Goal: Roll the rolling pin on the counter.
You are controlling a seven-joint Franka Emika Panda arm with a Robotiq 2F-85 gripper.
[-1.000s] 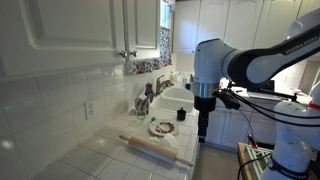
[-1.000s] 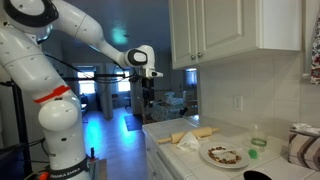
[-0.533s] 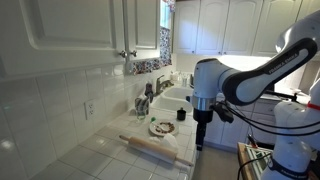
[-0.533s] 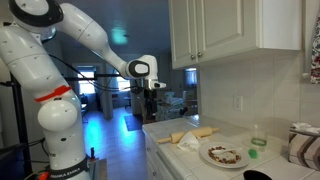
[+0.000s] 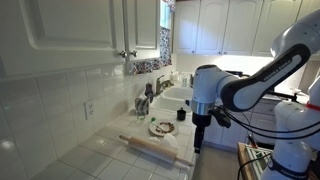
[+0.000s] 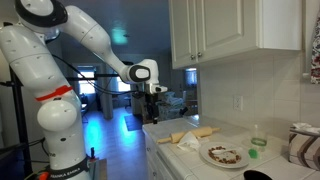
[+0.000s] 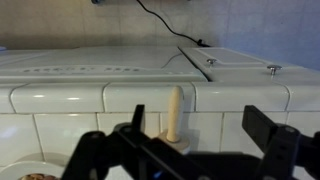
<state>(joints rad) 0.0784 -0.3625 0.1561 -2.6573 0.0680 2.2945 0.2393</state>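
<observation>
The rolling pin's near handle (image 7: 175, 113) lies below my open fingers, so my gripper should move down toward that handle (image 5: 188, 162) before they close across it.
The rolling pin (image 5: 150, 148) is a slim light-tan wooden cylinder lying on the white tiled counter (image 5: 110, 158). It also shows in an exterior view (image 6: 190, 135) and end-on in the wrist view (image 7: 173, 112). My gripper (image 5: 197, 140) points down, above the counter's front edge and the pin's near handle, and touches nothing. It hangs above the counter end in an exterior view (image 6: 150, 112). In the wrist view the gripper (image 7: 200, 135) is open and empty, with the pin between and beyond its fingers.
A small white plate (image 5: 161, 127) with bits of food on it lies beside the pin, also seen in an exterior view (image 6: 224, 155). A sink (image 5: 175, 97) with a faucet and a dark cup (image 5: 182, 114) lie further along. Wall cabinets (image 6: 235, 30) hang above the counter.
The arm has lowered, and the gripper has come down towards counter height at the front edge. The rolling pin and plate have not moved.
</observation>
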